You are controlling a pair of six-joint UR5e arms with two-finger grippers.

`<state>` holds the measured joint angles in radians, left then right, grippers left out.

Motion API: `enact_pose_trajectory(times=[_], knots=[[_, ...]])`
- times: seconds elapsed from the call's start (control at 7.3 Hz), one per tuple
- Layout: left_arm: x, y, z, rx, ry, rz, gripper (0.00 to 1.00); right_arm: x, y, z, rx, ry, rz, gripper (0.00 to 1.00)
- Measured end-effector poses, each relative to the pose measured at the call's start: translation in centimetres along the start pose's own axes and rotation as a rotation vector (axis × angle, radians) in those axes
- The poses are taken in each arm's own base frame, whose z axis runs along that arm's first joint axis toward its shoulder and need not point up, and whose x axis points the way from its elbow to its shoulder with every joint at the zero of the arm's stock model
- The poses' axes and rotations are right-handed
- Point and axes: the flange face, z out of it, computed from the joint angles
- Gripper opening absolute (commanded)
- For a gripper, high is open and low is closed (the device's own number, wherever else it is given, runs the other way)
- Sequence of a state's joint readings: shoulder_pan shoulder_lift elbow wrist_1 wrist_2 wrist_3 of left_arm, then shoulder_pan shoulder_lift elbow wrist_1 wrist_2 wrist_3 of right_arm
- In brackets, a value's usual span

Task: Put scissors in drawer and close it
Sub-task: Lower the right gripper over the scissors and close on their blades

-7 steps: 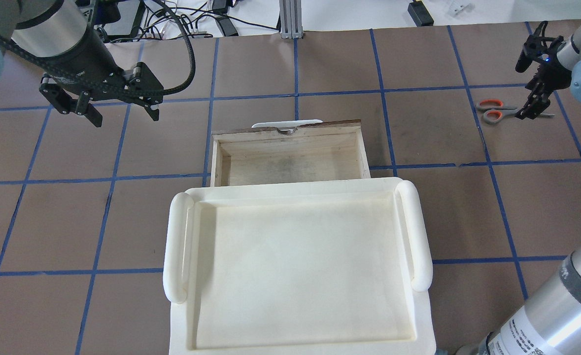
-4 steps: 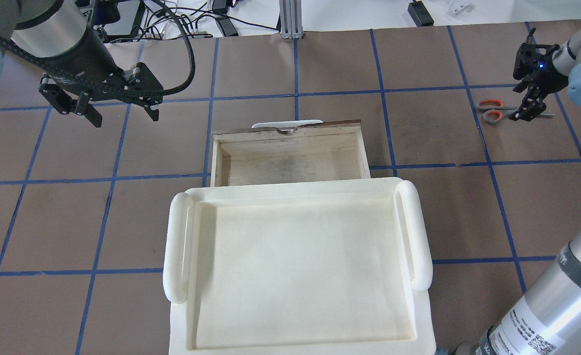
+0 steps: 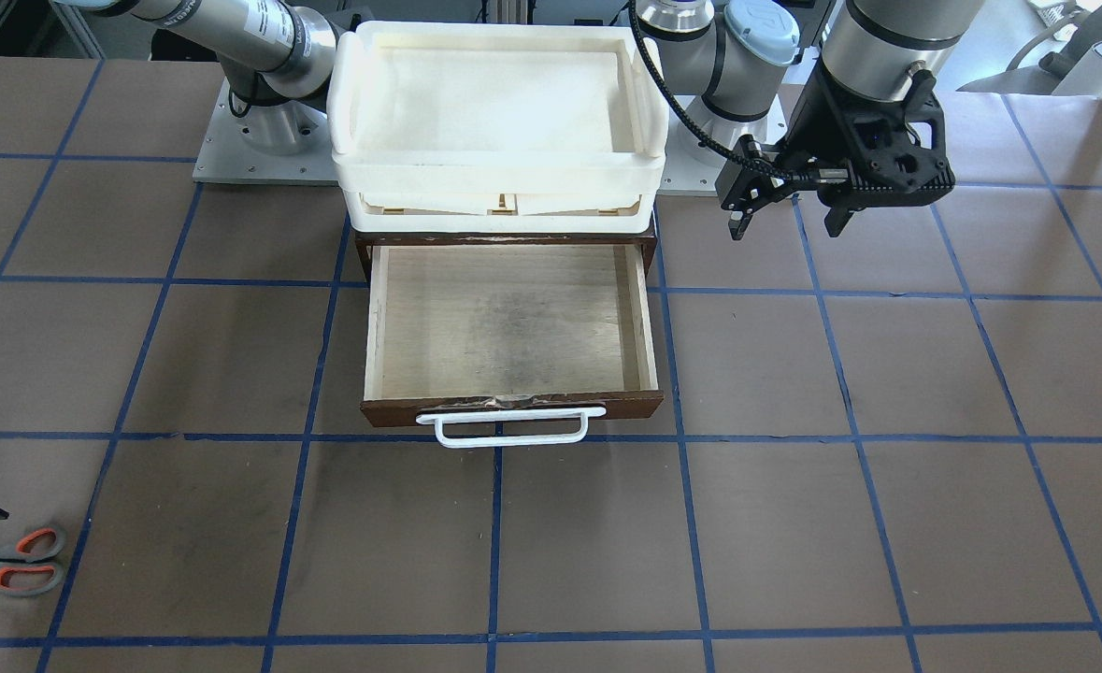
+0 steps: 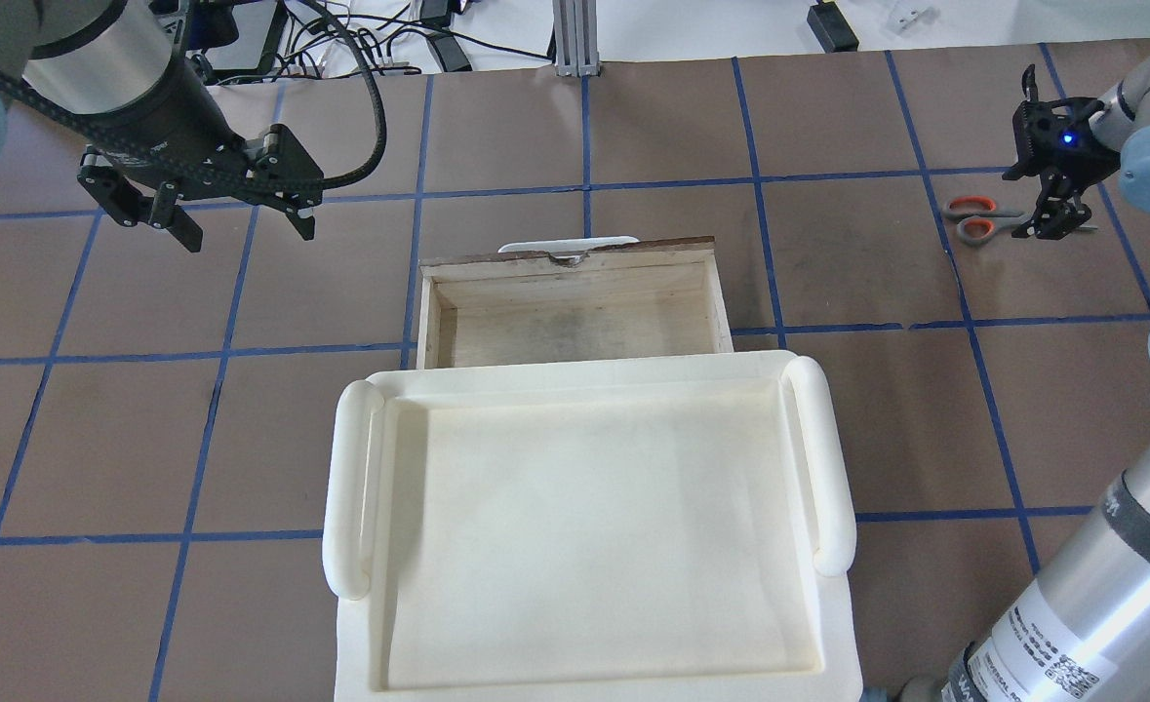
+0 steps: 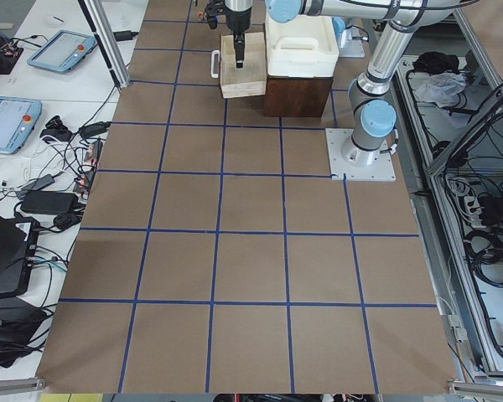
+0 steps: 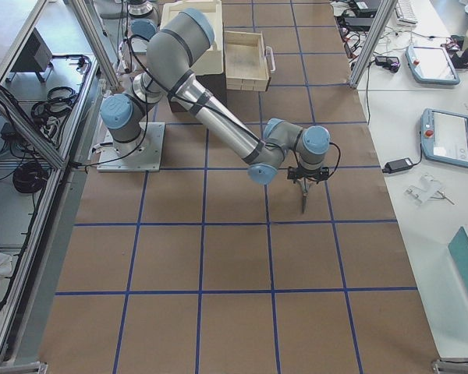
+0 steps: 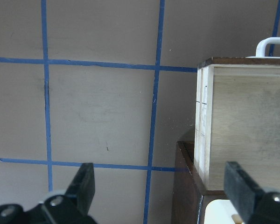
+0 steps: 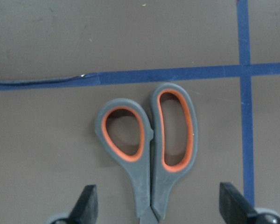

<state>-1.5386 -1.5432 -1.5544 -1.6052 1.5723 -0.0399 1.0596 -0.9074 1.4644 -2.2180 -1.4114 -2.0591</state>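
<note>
I expect the scissors [image 3: 14,560] to stay closed when I lift and carry them, because the grey handles lie close together [image 8: 152,151] between my right gripper's fingers.
The scissors [image 4: 972,218] lie flat on the brown table at the far right, grey handles with orange lining [image 8: 149,144]; they also show at the left edge in the front view [image 3: 20,562]. My right gripper [image 4: 1052,220] hangs over their blade end, open, with one finger on each side of the neck [image 8: 159,204] and not gripping. The wooden drawer [image 4: 575,261] is pulled out and empty, its white handle [image 3: 510,428] facing away from me. My left gripper [image 4: 243,230] hovers open to the drawer's left, with nothing between its fingers [image 7: 161,186].
A large white tray [image 4: 345,487] sits on top of the dark cabinet [image 3: 361,250] that holds the drawer. Blue tape lines grid the table. Cables and tablets lie beyond the far edge [image 4: 379,44].
My right gripper has turned more upright and shifted slightly over the scissors' blade end. The scissors, the drawer and the left arm have not moved.
</note>
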Motion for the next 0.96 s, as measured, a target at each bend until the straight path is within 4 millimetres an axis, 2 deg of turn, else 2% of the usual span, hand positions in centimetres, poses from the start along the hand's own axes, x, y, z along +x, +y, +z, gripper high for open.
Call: enact_pose_trajectory(times=[0.27, 0.55, 0.68, 0.96], knots=[[0.1, 0.1, 0.2, -0.003, 0.002, 0.001, 1.0, 0.0, 0.3, 0.1, -0.007, 0.013, -0.05, 0.96], [0.2, 0.1, 0.2, 0.0, 0.011, 0.003, 1.0, -0.2, 0.8, 0.9, -0.004, 0.005, -0.024, 0.95], [0.3, 0.2, 0.1, 0.001, 0.009, 0.005, 1.0, -0.4, 1.0, 1.4, 0.0, -0.004, -0.001, 0.89], [0.3, 0.2, 0.1, 0.002, 0.005, 0.006, 1.0, -0.7, 1.4, 1.8, 0.002, -0.012, 0.02, 0.88]])
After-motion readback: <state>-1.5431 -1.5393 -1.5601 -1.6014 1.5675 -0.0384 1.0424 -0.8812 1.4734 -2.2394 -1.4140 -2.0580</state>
